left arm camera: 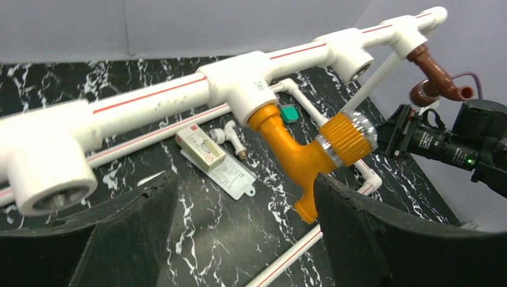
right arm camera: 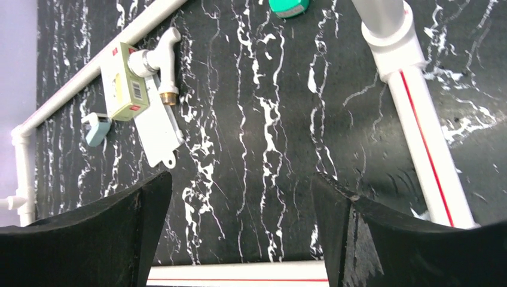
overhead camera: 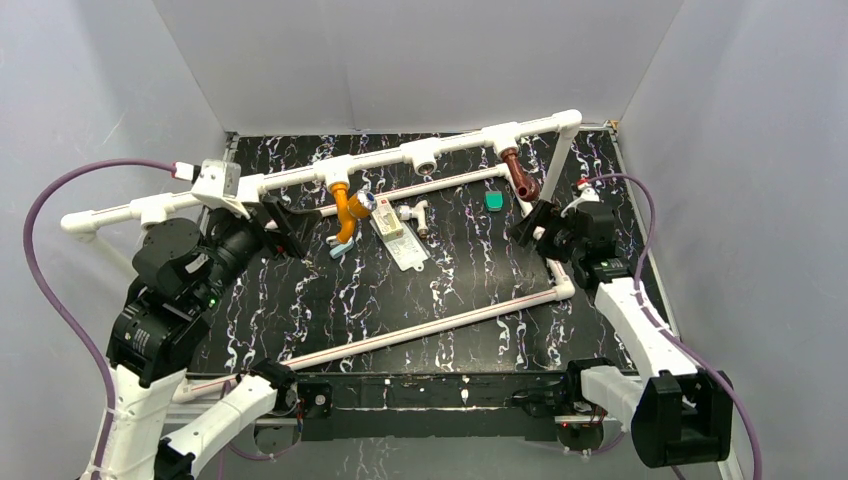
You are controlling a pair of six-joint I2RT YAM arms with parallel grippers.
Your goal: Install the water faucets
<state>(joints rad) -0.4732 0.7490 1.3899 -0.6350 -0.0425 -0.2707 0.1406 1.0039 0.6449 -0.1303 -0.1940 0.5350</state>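
The white pipe frame will slide as one piece, with the hung faucets moving along, when the robot pushes it, because a T-fitting joins the upright to the lower pipe.
The orange faucet hangs screwed into a T-fitting of the white pipe frame, its ribbed handle with a clear cap pointing right. The reddish-brown faucet hangs from the T-fitting at the frame's right end. The white faucet lies loose on the table beside a packet. My left gripper is open with nothing between its fingers; the orange spout sits just past its right finger. My right gripper is open and empty, below the brown faucet.
The T-fitting between the orange and brown faucets has a bare socket. A white packet with a green box lies mid-table, a small teal piece to its right and a pale blue bit to its left. A lower frame pipe crosses the table.
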